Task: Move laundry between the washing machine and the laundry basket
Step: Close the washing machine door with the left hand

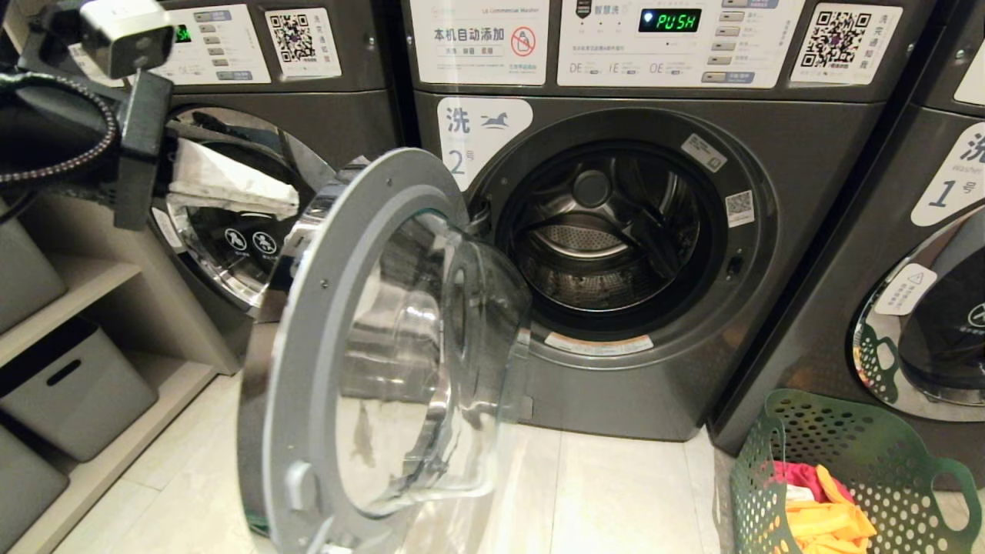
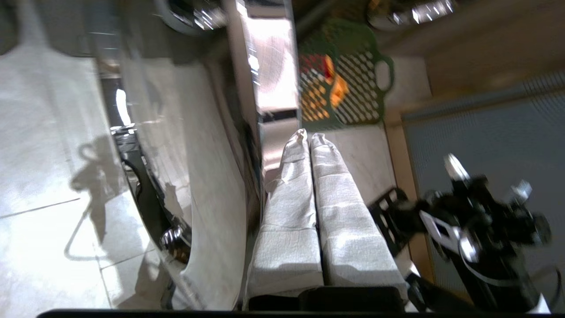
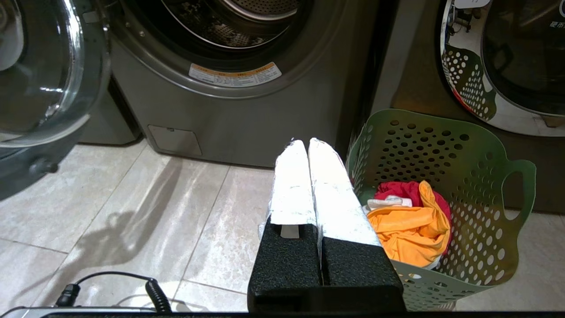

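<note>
The drum (image 1: 600, 240) is empty and the glass door stands wide open. My left gripper beyond the door's outer side (image 1: 302, 232) should swing right and outward and push it shut.
The washing machine (image 1: 662, 385) marked 2 stands in the middle with its round glass door (image 1: 385, 346) swung wide open; no cloth shows in the drum (image 1: 608, 231). My left gripper (image 1: 291, 204) is raised at the upper left beyond the door's edge, its white-wrapped fingers (image 2: 291, 198) shut on nothing. The laundry basket (image 1: 869, 446) sits on the floor at the lower right. It holds the laundry: an orange-yellow piece (image 3: 410, 229) on top, a red one (image 3: 397, 190) and a bit of white (image 3: 388, 203). My right gripper (image 3: 307, 142) hangs low next to the basket (image 3: 441, 145), shut and empty.
A like washer (image 1: 338, 123) stands to the left and washer 1 (image 1: 885, 269) to the right, right behind the basket. Wooden shelves with grey bins (image 1: 77, 385) line the left side. A black cable (image 3: 150, 291) loops from my own arm, above the tiled floor.
</note>
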You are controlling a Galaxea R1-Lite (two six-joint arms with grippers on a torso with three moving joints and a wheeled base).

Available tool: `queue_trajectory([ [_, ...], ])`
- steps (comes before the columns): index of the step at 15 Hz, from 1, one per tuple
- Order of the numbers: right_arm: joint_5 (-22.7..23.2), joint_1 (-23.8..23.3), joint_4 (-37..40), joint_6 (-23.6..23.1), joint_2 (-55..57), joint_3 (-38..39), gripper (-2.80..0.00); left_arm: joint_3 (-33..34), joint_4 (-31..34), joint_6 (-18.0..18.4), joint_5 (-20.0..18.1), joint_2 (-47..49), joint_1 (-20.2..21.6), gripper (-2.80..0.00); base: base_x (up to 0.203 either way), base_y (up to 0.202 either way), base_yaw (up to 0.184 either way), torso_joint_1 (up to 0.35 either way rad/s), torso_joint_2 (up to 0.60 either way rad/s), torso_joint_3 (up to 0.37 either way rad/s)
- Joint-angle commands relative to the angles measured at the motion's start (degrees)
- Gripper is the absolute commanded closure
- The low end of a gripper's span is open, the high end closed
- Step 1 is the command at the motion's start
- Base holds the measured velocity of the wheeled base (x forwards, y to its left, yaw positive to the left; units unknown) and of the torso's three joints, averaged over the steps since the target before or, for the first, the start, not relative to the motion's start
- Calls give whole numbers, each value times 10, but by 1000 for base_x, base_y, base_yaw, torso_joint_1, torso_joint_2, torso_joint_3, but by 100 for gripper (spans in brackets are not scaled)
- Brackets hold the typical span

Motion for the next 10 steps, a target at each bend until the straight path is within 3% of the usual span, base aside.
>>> queue_trajectory([
  [1, 0, 0, -1, 1, 1, 0, 0, 0, 2, -2, 6, -12, -81, 0, 0, 0, 0, 0, 0, 0],
  [3, 1, 0, -1, 0, 1, 0, 0, 0, -18, -5, 50, 19, -185, 0, 0, 0, 0, 0, 0, 0],
  [5, 2, 0, -1, -4, 1, 1, 0, 0, -109, -6, 104, 109, -234, 0, 0, 0, 0, 0, 0, 0],
  [8, 0, 0, 0, -5, 1, 1, 0, -1, -453, 11, 240, 284, -288, 0, 0, 0, 0, 0, 0, 0],
  [10, 2, 0, -1, -7, 1, 1, 0, -2, -645, 62, 323, 344, -314, 0, 0, 0, 0, 0, 0, 0],
])
